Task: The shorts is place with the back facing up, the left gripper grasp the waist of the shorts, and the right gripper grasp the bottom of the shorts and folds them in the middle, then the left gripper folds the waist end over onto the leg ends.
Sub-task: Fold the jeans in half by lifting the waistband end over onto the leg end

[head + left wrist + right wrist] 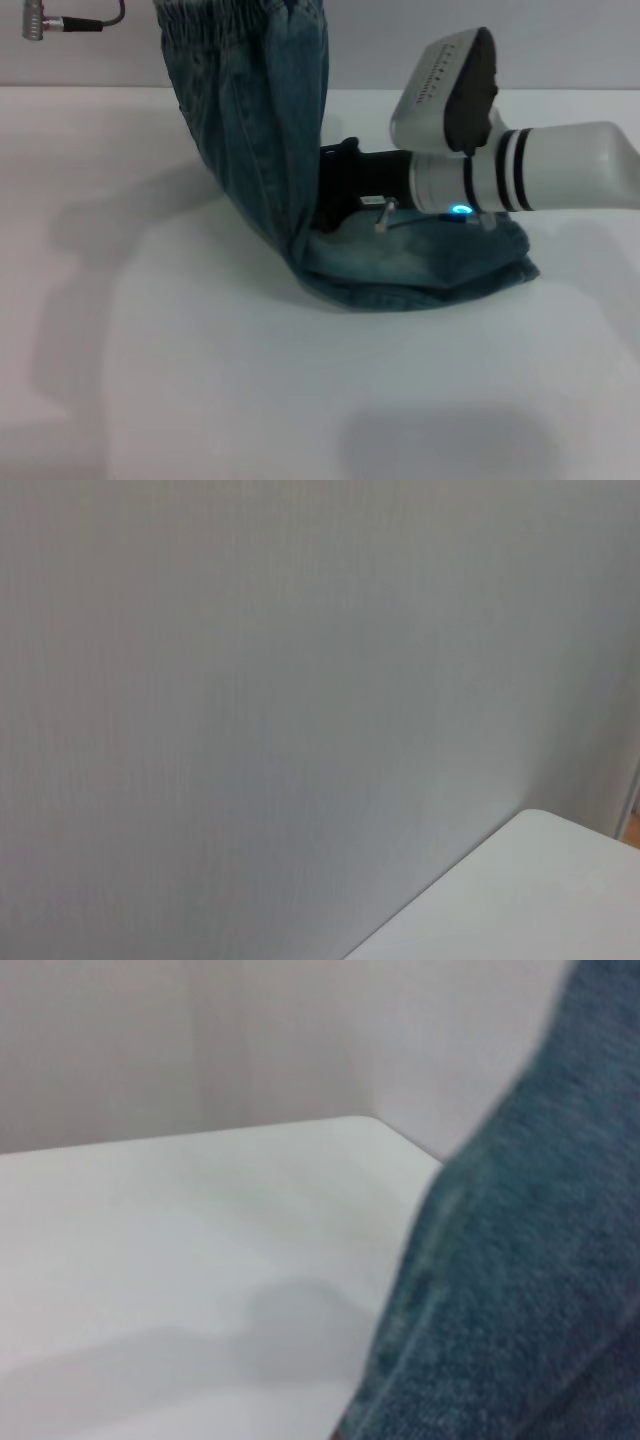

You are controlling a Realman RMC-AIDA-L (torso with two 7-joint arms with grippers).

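My right gripper is reaching across the leg ends (490, 255) where the waist (240, 28) must land. I should pull it back out of the way before my left gripper lowers the waist.
The faded blue denim shorts (262, 150) hang from the top edge of the head view, where the ruffled waist (235, 22) is raised high. Their lower part lies folded on the white table (150, 350), with the leg ends (470, 265) to the right. Of my left gripper only the silver plug and cable (45, 24) show at top left. My right gripper (342, 172), on its white arm, reaches in from the right just above the lying denim, and its tip is hidden behind the hanging cloth. The right wrist view shows denim (510, 1290) close up.
The table runs back to a pale wall (560, 40). The left wrist view shows only wall (250, 680) and a corner of the table (540, 890). Bare tabletop lies left of and in front of the shorts.
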